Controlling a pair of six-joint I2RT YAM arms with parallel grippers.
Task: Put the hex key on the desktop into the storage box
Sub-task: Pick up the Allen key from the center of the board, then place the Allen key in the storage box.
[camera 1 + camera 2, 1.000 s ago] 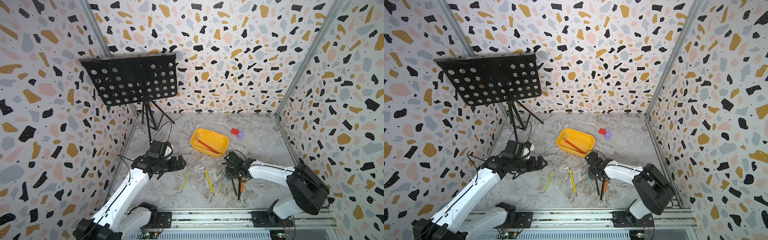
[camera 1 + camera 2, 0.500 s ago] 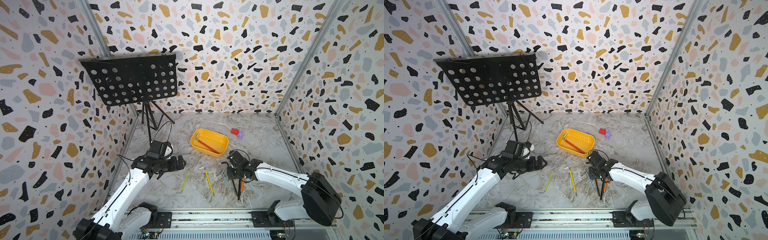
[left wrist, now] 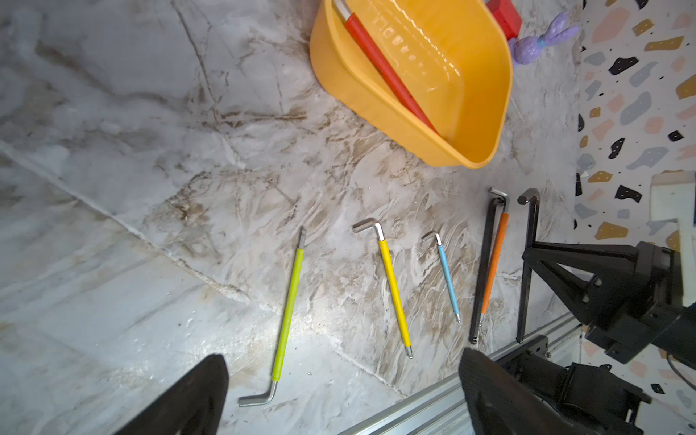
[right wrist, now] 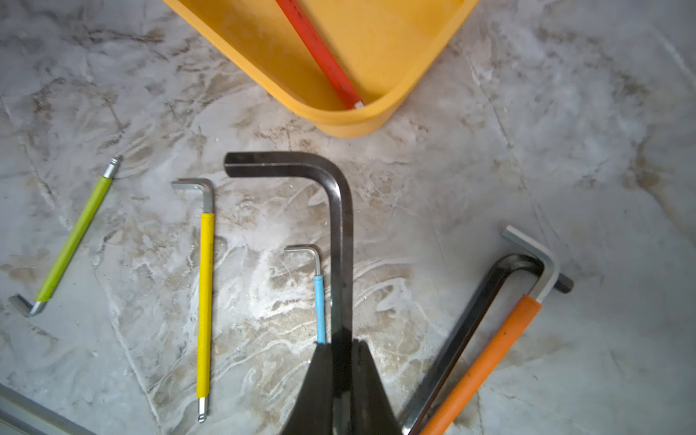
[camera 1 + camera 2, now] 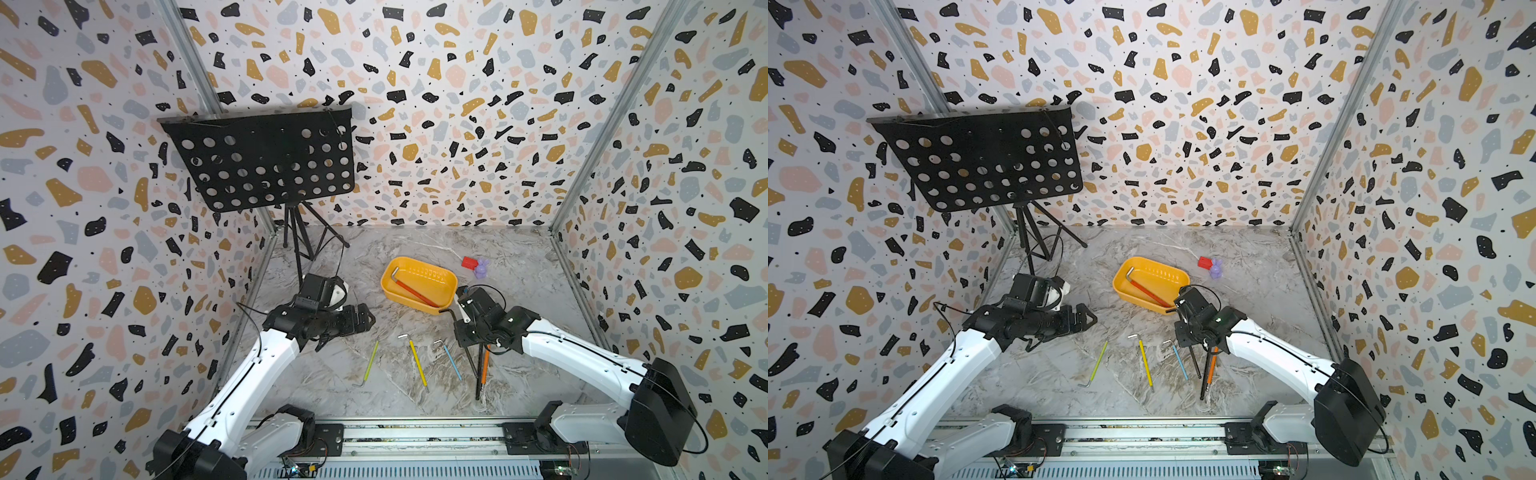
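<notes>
The black hex key's bent end [image 5: 446, 310] points toward the free bottom of the box [image 5: 434, 282] next to the red-sleeved key, so my right gripper carries on carrying the black hex key until its whole stem is in the box.
My right gripper [image 4: 342, 344] is shut on the long shaft of a large black hex key [image 4: 341, 244]. The key's bent end [image 5: 443, 310] hangs just outside the near corner of the yellow-orange storage box [image 5: 432, 279] [image 5: 1158, 282]. A red-sleeved hex key [image 5: 415, 291] lies inside the box. On the marble desktop [image 5: 332, 374], green [image 5: 371, 361], yellow [image 5: 417, 365], blue [image 5: 451, 361], orange [image 5: 485, 365] and another black hex key [image 5: 479, 384] lie in a row. My left gripper [image 5: 365, 320] hovers open and empty left of the row.
A black perforated music stand [image 5: 266, 162] on a tripod fills the back left corner. A small red block [image 5: 469, 262] and a purple toy [image 5: 481, 269] sit behind the box. Patterned walls close three sides, and a metal rail [image 5: 415, 432] runs along the front.
My right gripper, still holding the black hex key, has moved a little toward the storage box, and that arm's elbow has swung out to the right. The left arm has moved only slightly.
</notes>
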